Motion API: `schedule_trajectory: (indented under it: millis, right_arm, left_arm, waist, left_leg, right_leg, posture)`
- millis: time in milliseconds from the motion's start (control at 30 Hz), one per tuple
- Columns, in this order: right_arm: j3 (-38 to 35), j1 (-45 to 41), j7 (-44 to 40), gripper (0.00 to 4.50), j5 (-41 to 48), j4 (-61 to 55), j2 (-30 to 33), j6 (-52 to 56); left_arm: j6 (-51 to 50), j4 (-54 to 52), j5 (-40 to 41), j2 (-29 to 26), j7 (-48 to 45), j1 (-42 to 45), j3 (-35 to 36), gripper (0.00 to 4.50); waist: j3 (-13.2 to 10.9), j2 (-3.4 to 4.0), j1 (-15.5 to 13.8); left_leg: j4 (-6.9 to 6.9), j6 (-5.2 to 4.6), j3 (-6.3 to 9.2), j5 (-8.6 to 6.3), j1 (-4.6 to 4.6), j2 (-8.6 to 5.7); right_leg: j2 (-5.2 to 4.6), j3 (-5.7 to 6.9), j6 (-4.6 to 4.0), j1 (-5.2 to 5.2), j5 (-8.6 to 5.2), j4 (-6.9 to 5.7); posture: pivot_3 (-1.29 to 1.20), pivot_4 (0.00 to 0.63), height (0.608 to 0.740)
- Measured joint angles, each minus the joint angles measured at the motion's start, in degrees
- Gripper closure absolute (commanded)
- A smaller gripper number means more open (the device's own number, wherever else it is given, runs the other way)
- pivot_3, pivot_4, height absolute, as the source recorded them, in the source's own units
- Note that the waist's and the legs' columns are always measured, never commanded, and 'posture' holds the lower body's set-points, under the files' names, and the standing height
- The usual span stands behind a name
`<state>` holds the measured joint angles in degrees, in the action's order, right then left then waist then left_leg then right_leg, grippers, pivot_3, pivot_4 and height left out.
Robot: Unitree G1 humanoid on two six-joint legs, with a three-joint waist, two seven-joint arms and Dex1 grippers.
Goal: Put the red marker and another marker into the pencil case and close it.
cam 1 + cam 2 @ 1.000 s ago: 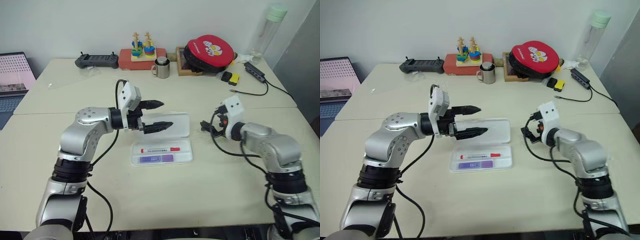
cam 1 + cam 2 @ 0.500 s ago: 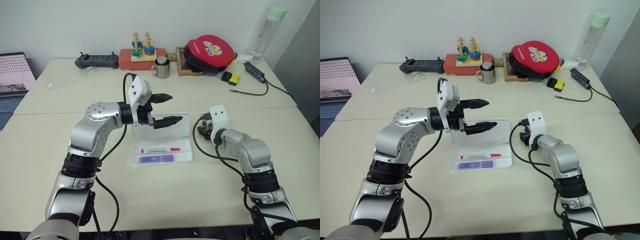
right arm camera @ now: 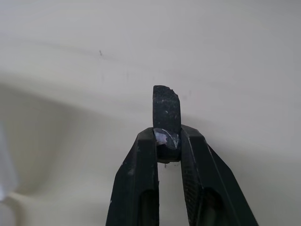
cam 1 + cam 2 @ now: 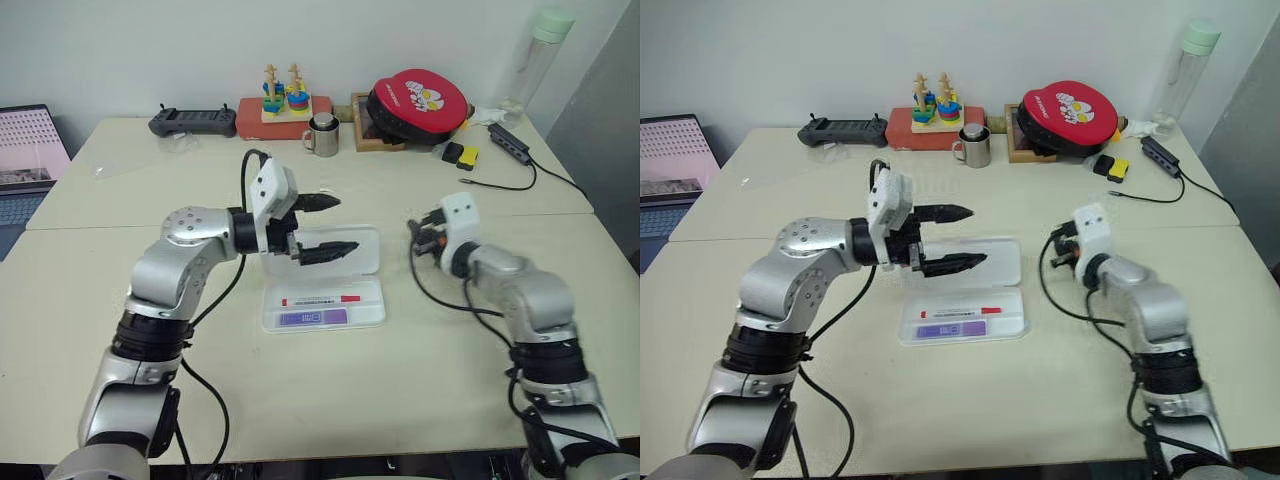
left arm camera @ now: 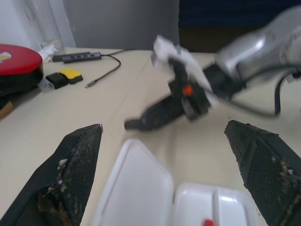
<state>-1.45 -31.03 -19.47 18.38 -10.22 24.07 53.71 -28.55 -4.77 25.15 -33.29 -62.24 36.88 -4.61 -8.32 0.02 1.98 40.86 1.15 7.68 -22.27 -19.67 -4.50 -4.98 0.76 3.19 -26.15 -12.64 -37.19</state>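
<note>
The robot's right gripper has the grey object (image 3: 167,110) next to the lid, so it should put the object in the empty slot (image 4: 365,314) next to the purple marker before it closes the lid.
The pencil case (image 4: 372,306) lies open at the table's middle, its lid (image 4: 366,252) flat behind the base. In the base lie the red marker (image 4: 320,299) and, in front of it, the flat purple marker (image 4: 313,317). My left gripper (image 4: 347,223) hovers open just above the lid, pointing right; its wide-spread fingers (image 5: 70,179) frame the lid (image 5: 136,188). My right gripper (image 4: 416,234) is to the right of the case, above the table and pointing toward it. In the right wrist view it (image 3: 168,141) is shut on a small dark grey object (image 3: 166,106).
Along the far edge stand a controller (image 4: 193,122), a red box with a stacking toy (image 4: 283,100), a metal mug (image 4: 322,135), a red round pad (image 4: 418,100) and a bottle (image 4: 535,60). A laptop (image 4: 25,150) is far left. A cabled hub (image 4: 510,143) lies far right.
My right gripper swung in toward the case, then drew back to the right and slightly up. The left gripper stays open over the lid.
</note>
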Motion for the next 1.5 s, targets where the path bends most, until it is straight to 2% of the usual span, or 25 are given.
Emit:
schedule_trajectory:
  millis: [133, 233, 333, 500, 633, 1100, 1167, 1233, 1500]
  right_arm:
    - [-1.45, 1.62, -17.65, 4.21, 9.16, -9.67, 9.61, -3.38]
    - [3.54, 3.69, -28.35, 4.21, 13.66, -14.70, 13.72, -3.45]
    - [10.48, 3.43, -32.30, 4.21, 12.30, -14.10, 14.44, -4.64]
    - [18.54, 1.98, -34.57, 4.21, 7.29, -10.52, 15.17, -7.41]
    - [21.70, 1.94, -35.99, 4.21, 4.61, -8.61, 15.35, -9.54]
    - [24.17, 2.90, -37.49, 4.21, -0.32, -5.51, 14.30, -11.82]
    - [24.19, 2.90, -37.47, 3.50, -0.94, -4.92, 13.91, -11.85]
    - [24.18, 2.90, -37.39, 3.15, -1.38, -4.54, 13.62, -11.84]
    - [23.67, 2.86, -36.90, 1.24, -1.28, -4.29, 12.02, -11.63]
  left_arm:
    - [-0.91, -0.87, 0.71, -6.54, -4.42, -2.82, 0.34, 0.00]
    - [-1.14, -1.33, 0.75, -11.98, -8.27, -5.64, 0.48, 0.00]
    - [-1.00, -1.98, 0.88, -13.55, -10.10, -7.08, 0.48, 0.00]
    - [-2.33, -5.31, 2.24, -15.42, -11.06, -9.06, 1.10, 0.00]
    - [-2.66, -6.63, 2.80, -15.62, -10.85, -9.35, 1.20, 0.00]
    - [-4.37, -9.10, 4.02, -15.58, -7.69, -10.67, 2.54, 0.00]
    - [-4.69, -9.16, 4.03, -15.42, -7.17, -10.67, 2.54, 0.00]
    - [-4.78, -9.27, 4.06, -15.36, -7.09, -10.66, 2.54, 0.00]
    - [-4.96, -9.38, 4.08, -15.32, -7.01, -10.68, 2.54, 0.00]
  waist:
    - [-0.01, 0.01, -0.03]
    - [-0.02, 0.00, 0.12]
    - [-0.02, 0.00, -0.14]
    - [-0.03, -0.03, -0.45]
    - [-0.03, -0.02, -0.32]
    - [-0.03, -0.03, -0.33]
    - [-0.03, -0.03, -0.34]
    - [-0.03, -0.03, -0.33]
    - [-0.03, -0.03, -0.33]
  left_leg:
    - [-0.08, 0.00, 0.04, 0.00, 0.01, 0.06]
    - [-0.08, 0.00, -0.01, 0.00, 0.05, 0.06]
    - [0.00, -0.01, -0.03, 0.00, 0.04, 0.04]
    - [0.00, 0.00, 0.07, 0.00, -0.01, 0.01]
    - [-0.01, 0.00, 0.04, 0.00, -0.02, 0.03]
    - [-0.01, 0.00, 0.05, 0.00, -0.02, 0.02]
    - [-0.01, 0.00, 0.06, 0.00, -0.02, 0.02]
    - [-0.01, 0.00, 0.05, 0.00, -0.02, 0.03]
    - [-0.01, 0.00, 0.05, 0.00, -0.02, 0.02]
  right_leg:
    - [0.04, 0.02, 0.00, 0.02, 0.00, 0.07]
    - [0.05, 0.03, 0.00, 0.05, 0.00, 0.08]
    - [0.05, 0.03, 0.03, 0.07, 0.01, 0.06]
    - [0.01, 0.05, 0.02, 0.06, 0.01, 0.09]
    - [0.00, 0.06, 0.02, 0.04, 0.01, 0.10]
    - [0.01, 0.06, 0.02, 0.04, 0.01, 0.10]
    - [0.01, 0.05, 0.02, 0.04, 0.01, 0.10]
    - [0.01, 0.05, 0.02, 0.04, 0.01, 0.10]
    - [0.01, 0.05, 0.02, 0.04, 0.01, 0.10]
  posture:
    - [0.00, 0.150, 0.740]
    - [0.00, 0.150, 0.740]
    - [0.00, 0.150, 0.740]
    - [0.00, 0.150, 0.740]
    - [0.00, 0.150, 0.740]
    - [0.00, 0.150, 0.740]
    - [0.00, 0.150, 0.740]
    - [0.00, 0.150, 0.740]
    - [0.00, 0.150, 0.740]
